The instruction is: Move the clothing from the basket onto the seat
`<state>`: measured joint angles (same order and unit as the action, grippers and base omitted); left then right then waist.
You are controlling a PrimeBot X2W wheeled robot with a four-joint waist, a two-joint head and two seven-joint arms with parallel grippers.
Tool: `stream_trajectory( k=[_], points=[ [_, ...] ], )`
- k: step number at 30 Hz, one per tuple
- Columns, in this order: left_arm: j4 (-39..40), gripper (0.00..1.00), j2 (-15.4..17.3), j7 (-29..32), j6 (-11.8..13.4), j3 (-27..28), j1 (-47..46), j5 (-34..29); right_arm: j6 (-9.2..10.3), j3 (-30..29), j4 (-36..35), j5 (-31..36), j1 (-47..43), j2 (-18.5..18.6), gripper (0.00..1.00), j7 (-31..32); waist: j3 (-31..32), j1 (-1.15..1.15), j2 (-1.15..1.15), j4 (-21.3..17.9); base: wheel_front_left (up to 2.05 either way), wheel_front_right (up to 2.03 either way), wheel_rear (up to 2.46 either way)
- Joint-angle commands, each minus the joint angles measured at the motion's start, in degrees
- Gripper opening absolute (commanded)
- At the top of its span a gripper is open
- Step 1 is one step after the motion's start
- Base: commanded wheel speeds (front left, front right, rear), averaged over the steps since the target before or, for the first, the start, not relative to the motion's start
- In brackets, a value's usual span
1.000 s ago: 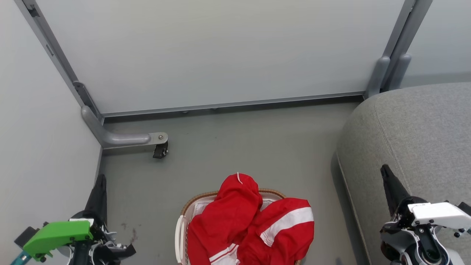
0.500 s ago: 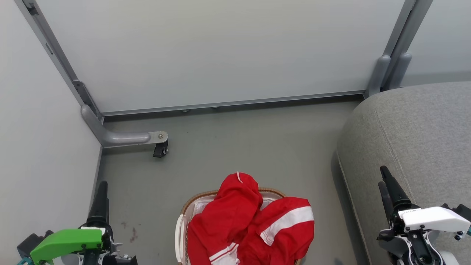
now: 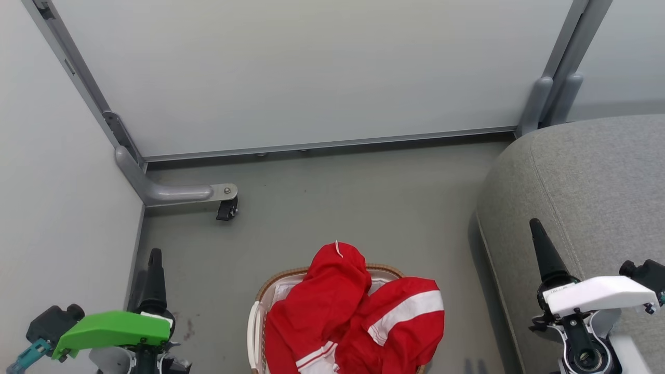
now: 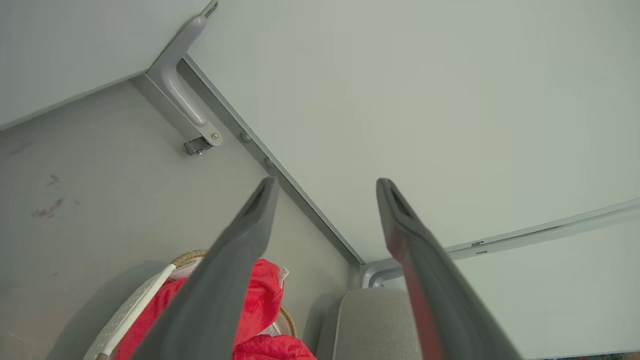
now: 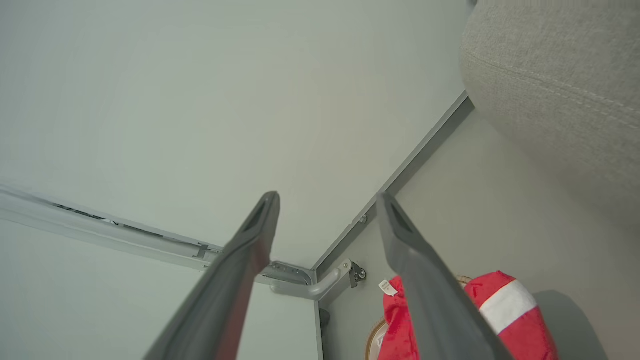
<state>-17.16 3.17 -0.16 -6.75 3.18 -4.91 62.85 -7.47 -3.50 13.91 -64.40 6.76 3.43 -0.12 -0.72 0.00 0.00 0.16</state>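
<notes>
White lining (image 3: pixel 378 280) lies tucked inside the basket's rim, so the clothing (image 3: pixel 340 302) will come away and leave the lining behind when I lift it.
The clothing (image 3: pixel 353 317), bright red with a broad white band, is heaped in the basket (image 3: pixel 280 278) on the floor at the bottom centre and spills over its rim. The grey seat (image 3: pixel 597 182) rises at the right. My left gripper (image 3: pixel 155 254) hovers over the floor left of the basket. In the left wrist view the left gripper (image 4: pixel 326 182) stands open and empty, with the clothing (image 4: pixel 260 300) below its fingers. My right gripper (image 3: pixel 535 226) hangs in front of the seat's edge. In the right wrist view the right gripper (image 5: pixel 327 196) is also open and empty, apart from the clothing (image 5: pixel 400 320).
Pale partition walls close the space behind and at the left. A grey metal foot with a black caster (image 3: pixel 227 208) juts onto the floor from the left corner. Bare grey floor (image 3: pixel 337 208) lies between the basket and the back wall.
Both grippers have gone from shut to open. The left gripper has drifted slightly right and the right gripper's fingers have risen a little in the head view. The clothing has not moved.
</notes>
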Motion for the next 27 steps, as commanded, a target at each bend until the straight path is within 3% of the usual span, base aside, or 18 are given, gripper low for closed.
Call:
stream_trajectory(
  k=[1, 27],
  points=[
    [0.49, 1.00, 0.99, -0.74, 0.39, -0.73, -2.11, -3.24, -0.02, 0.34, -1.02, 3.03, 1.82, 0.63, 1.00, -0.72, -0.02, 0.00, 0.00, 0.02, 0.00, 0.00, 0.00],
    [-3.37, 1.00, 3.86, -5.85, 4.94, -8.78, -2.57, -24.57, -0.02, 2.70, 2.36, 26.91, 2.34, 0.86, 1.00, -5.87, 0.05, 0.00, 0.00, 0.33, 0.00, 0.00, 0.00]
  ],
)
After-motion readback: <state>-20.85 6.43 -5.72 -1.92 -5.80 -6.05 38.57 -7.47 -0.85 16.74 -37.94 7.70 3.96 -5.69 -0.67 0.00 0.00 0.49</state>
